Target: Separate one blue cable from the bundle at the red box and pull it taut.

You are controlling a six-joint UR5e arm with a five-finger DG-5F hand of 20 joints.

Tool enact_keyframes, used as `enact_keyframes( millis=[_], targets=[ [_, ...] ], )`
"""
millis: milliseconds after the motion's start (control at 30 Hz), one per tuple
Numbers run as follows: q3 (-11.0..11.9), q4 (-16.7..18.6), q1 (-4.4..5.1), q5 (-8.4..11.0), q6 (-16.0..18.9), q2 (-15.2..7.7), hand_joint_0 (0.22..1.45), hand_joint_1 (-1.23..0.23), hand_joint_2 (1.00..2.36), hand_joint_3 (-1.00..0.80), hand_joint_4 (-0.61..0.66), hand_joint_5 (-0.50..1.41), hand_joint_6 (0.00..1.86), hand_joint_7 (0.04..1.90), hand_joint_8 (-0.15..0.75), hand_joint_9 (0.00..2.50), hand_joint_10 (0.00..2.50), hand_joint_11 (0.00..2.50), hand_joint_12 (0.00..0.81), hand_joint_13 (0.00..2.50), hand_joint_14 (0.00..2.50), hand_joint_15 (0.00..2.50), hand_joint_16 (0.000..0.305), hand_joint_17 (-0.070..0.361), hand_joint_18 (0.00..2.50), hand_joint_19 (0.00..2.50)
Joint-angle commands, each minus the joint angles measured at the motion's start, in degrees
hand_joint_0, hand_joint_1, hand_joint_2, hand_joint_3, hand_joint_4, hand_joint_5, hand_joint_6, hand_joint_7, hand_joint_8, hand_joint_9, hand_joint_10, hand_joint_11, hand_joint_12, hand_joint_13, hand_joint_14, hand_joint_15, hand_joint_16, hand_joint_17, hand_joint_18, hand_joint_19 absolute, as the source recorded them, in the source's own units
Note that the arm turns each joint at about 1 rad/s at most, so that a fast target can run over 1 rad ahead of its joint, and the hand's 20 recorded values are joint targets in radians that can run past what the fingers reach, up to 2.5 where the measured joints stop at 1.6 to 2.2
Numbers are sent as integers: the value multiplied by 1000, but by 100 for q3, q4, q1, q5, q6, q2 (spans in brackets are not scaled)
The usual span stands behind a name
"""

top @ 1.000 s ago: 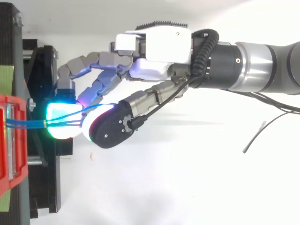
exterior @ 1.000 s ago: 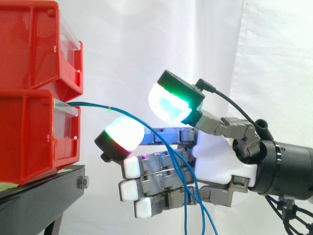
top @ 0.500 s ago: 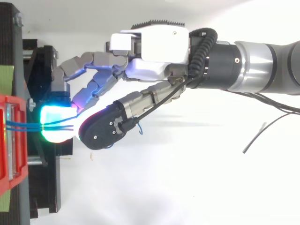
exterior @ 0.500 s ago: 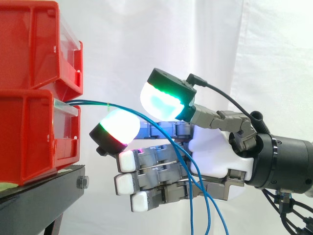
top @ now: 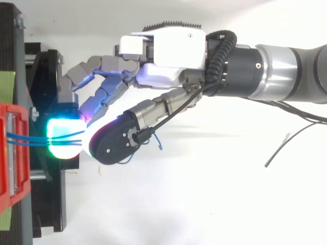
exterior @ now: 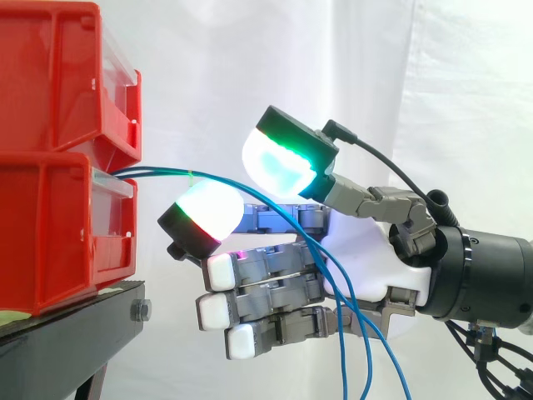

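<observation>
My gripper will straighten out one blue cable (exterior: pixel 289 217) alone when I pull, while the others droop, because the blue cables hang apart (exterior: pixel 368 364) below the palm.
Several thin blue cables (exterior: pixel 166 175) come out of the lower red bin (exterior: pixel 50 225) as a bundle held by a small green tie. They run right over the glowing pad of one finger (exterior: pixel 204 218), pass under the thumb pad (exterior: pixel 279 162), then hang down in front of the palm. My hand (exterior: pixel 366 258) faces the bin with thumb and finger spread apart, a gap between their pads. The other fingers lie straight below the cables. From above, the cables (top: pixel 30 138) cross the cyan-glowing pad (top: pixel 64 140) beside the thumb (top: pixel 115 143).
A second red bin (exterior: pixel 58 75) is stacked on the lower one. Both stand on a black stand (exterior: pixel 67 333) at the left. A white curtain hangs behind. The arm (top: pixel 286 71) comes in from the right.
The hand has slid a little toward the bin and the thumb has risen slightly. The hanging cables have swung right, and a blue loop now shows beside the thumb from above.
</observation>
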Motion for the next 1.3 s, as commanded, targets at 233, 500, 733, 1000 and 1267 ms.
enact_keyframes(
  millis=[233, 500, 733, 1000, 1267],
  targets=[
    [-1, -9, -9, 0, -8, 0, 547, -700, 1005, -420, 196, -169, 832, 1030, 338, 811, 15, 628, 386, 823, 16, 472, 51, 115, 721, 627],
    [-1, -26, 0, -17, -8, 0, 586, -761, 1012, -140, 161, -162, 860, 1069, 362, 842, 11, 625, 410, 857, 15, 469, 57, 128, 794, 612],
    [-1, -26, 0, -26, -17, 0, 599, -794, 1012, -144, 151, -170, 876, 1048, 356, 837, 14, 667, 406, 860, 16, 485, 56, 126, 809, 626],
    [-1, -35, 0, -26, -88, 0, 629, -898, 1016, -237, 123, -183, 889, 1102, 324, 869, 18, 937, 372, 843, 18, 529, 49, 111, 812, 653],
    [-1, -35, 9, -26, -88, 0, 712, -954, 1007, -420, 149, -182, 904, 1117, 330, 896, 16, 958, 370, 889, 21, 535, 49, 111, 882, 625]
  ],
)
